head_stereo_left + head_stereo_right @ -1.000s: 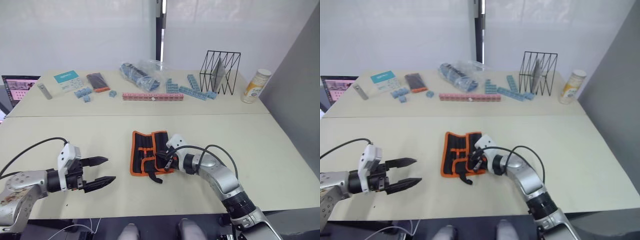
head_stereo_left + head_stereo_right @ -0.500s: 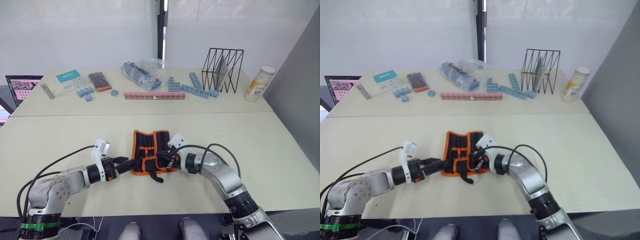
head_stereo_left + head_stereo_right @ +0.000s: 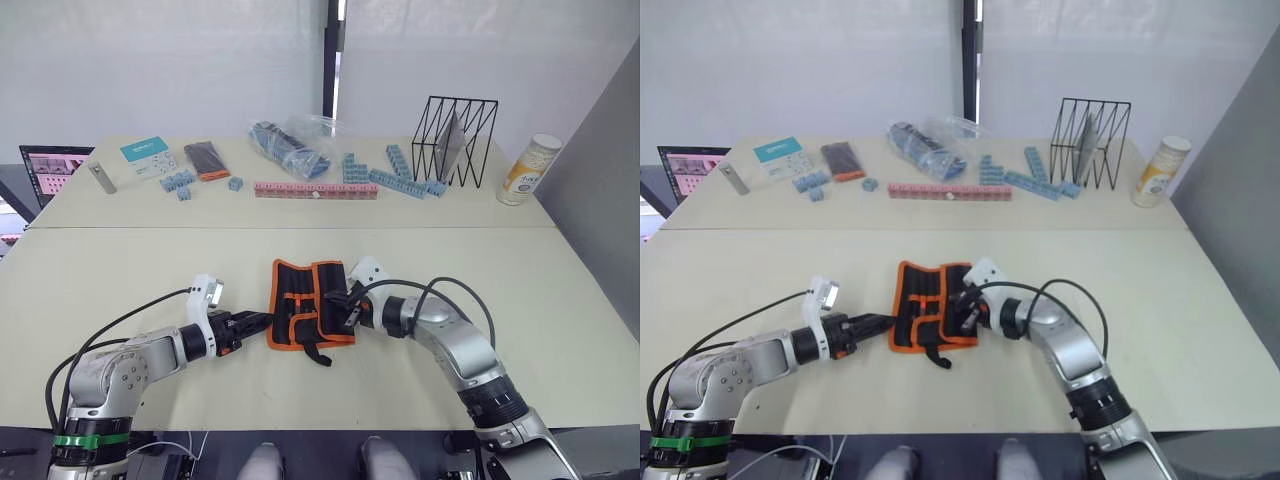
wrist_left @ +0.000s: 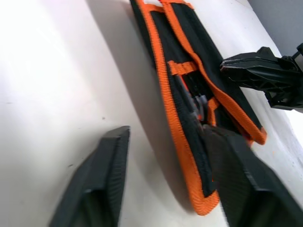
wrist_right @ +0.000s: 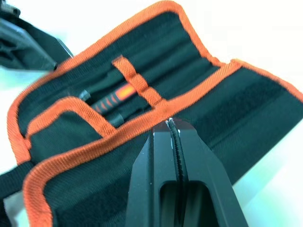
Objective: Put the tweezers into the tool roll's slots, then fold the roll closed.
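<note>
I expect the tool roll's side [image 3: 283,305] to swing over as one flat panel when I fold it across, because the orange edge [image 4: 172,112] runs straight above its shadow.
The tool roll [image 3: 297,300] lies open on the near table, black with orange edging. Black-and-orange tools [image 5: 111,101] sit tucked in its slots [image 4: 194,94] under an orange strap. My left gripper [image 3: 262,321] is at the roll's left edge. In the left wrist view its fingers [image 4: 102,175] stand apart, with the roll's orange edge between them. My right gripper [image 3: 343,307] is over the roll's right half. Its shut tips [image 5: 170,124] are over the black cloth of a flap, near the orange edging.
On the far table lie a pink block strip [image 3: 315,190], blue blocks [image 3: 400,180], a plastic bag [image 3: 295,145], a black wire rack [image 3: 455,135], a bottle [image 3: 527,170] and a small black-and-orange case [image 3: 207,160]. A laptop screen [image 3: 45,165] stands at the far left.
My left gripper has swung in from the left to the roll's left edge, and its fingers have narrowed. The right gripper stays on the roll. The camera has shifted a little.
</note>
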Available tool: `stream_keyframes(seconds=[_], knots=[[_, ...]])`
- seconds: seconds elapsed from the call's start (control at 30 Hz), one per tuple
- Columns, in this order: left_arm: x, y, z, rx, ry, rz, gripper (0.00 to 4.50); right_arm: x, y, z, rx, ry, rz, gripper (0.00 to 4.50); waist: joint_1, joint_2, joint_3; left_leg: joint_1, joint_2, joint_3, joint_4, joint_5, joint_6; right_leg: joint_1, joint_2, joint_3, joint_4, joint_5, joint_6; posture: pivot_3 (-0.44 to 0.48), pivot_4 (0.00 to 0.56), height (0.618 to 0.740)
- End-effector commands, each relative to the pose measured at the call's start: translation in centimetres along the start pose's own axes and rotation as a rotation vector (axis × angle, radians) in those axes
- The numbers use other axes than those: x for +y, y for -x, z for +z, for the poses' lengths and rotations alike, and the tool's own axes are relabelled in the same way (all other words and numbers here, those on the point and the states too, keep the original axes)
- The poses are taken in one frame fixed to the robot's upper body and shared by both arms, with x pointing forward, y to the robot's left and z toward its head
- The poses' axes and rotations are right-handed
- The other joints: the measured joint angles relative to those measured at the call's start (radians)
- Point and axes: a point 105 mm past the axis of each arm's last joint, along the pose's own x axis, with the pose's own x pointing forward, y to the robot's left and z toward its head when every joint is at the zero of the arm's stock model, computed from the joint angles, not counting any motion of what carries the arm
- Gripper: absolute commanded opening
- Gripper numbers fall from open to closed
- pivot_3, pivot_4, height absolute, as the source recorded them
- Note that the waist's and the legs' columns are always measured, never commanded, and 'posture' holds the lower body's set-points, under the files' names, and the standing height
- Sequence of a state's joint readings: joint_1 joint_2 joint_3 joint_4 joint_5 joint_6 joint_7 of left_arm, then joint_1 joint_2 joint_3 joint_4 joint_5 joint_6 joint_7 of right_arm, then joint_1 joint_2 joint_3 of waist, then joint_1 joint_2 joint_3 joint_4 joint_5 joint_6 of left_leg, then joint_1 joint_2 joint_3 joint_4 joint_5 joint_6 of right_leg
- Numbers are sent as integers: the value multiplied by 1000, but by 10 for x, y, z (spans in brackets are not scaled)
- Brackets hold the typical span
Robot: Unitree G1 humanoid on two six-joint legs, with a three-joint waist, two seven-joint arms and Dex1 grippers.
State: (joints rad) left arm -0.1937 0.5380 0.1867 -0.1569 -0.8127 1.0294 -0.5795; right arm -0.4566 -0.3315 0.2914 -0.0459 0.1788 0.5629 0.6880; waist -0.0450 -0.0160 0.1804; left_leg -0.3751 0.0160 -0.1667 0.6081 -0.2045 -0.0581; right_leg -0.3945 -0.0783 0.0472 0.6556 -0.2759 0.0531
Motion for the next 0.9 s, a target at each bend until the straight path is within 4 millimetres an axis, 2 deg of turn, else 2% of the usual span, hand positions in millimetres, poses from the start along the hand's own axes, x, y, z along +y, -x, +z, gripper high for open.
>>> stream_keyframes(seconds=[0.03, 0.1, 0.27, 0.47, 0.67, 0.9], knots=[[-5, -3, 3, -2, -5, -24, 705, 0, -2, -6, 13, 0, -11, 0, 0, 0, 0, -1, 0, 0, 0, 0, 0, -1, 0, 0, 0, 0, 0, 0, 150, 728], [-7, -5, 4, 0, -4, -34, 35, -2, -2, -9, 22, -6, -21, 0, 0, 0, 0, -3, 0, 0, 0, 0, 0, -3, 0, 0, 0, 0, 0, 0, 150, 728], [-4, -5, 8, -11, 12, -34, 35, -2, -1, -10, 19, -2, -19, 0, 0, 0, 0, -4, 0, 0, 0, 2, -3, -4, 0, 0, 1, 1, 0, 0, 150, 728], [9, 17, 30, -28, -43, -35, 35, 2, -2, -4, -5, 0, -4, 0, -1, 0, 0, -6, 0, 0, 0, 3, -5, -7, 1, 0, 1, 2, 0, 0, 150, 728], [16, 40, 58, 6, -200, -83, 35, 25, -17, 0, -32, -31, 31, 0, -28, 0, 0, -8, 2, 0, -3, 4, -6, -12, 2, 0, 2, 3, -1, 0, 150, 728], [22, 47, 68, 94, -296, -116, 35, 34, -30, 15, -85, -26, 23, 0, -25, 0, 1, -10, 2, 1, -4, 4, -6, -13, 2, 0, 1, 3, -1, 0, 150, 728]])
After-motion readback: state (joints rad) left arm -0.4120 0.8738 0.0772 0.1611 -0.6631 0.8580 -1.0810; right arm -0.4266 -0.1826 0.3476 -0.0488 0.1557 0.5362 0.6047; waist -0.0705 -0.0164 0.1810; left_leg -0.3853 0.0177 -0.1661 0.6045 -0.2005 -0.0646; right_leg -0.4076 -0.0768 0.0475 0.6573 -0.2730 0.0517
